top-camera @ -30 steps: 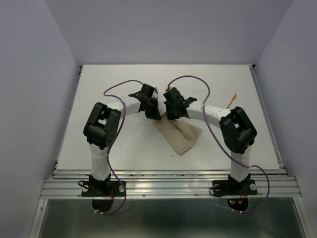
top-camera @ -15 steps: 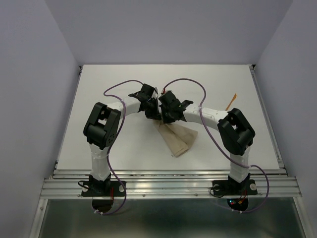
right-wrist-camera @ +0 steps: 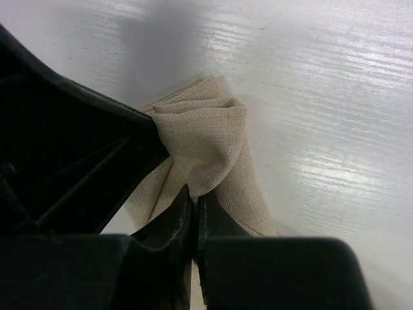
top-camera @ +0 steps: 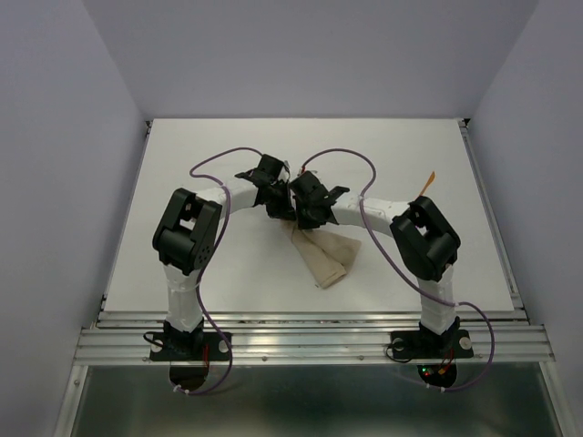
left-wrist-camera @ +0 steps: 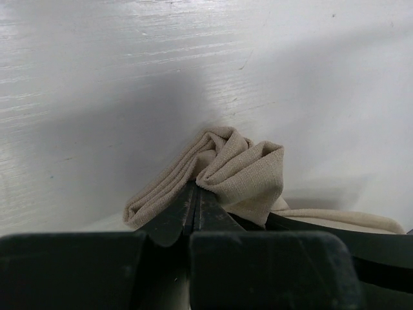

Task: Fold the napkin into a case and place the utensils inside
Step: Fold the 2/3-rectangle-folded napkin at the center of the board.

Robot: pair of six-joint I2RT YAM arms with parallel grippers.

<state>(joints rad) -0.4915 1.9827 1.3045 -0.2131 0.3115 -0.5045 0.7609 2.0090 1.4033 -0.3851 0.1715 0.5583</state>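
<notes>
My right gripper is closed on a fold of the napkin (right-wrist-camera: 205,158) and keeps it gathered. My left gripper should next move off the napkin (left-wrist-camera: 200,163), open, and come back to grip the cloth beside my right gripper.
The tan napkin (top-camera: 326,255) lies folded and bunched near the table's middle, its far end lifted between the two grippers. My left gripper (top-camera: 280,209) is shut on a gathered fold of the napkin (left-wrist-camera: 239,169). Right beside it, my right gripper (top-camera: 297,211) is shut on another fold of the napkin (right-wrist-camera: 205,139), and the left gripper's black body fills the left of the right wrist view. One thin orange utensil (top-camera: 426,183) lies at the table's right side, apart from the cloth. No finished case shows.
The white table (top-camera: 200,264) is bounded by purple-grey walls at the left, right and back. Purple cables (top-camera: 339,148) loop above both arms. A metal rail (top-camera: 310,341) runs along the near edge by the arm bases.
My right gripper has moved left toward the left gripper, pulling its napkin edge along. The cloth on the table has become narrower and more bunched. The left gripper has stayed in place.
</notes>
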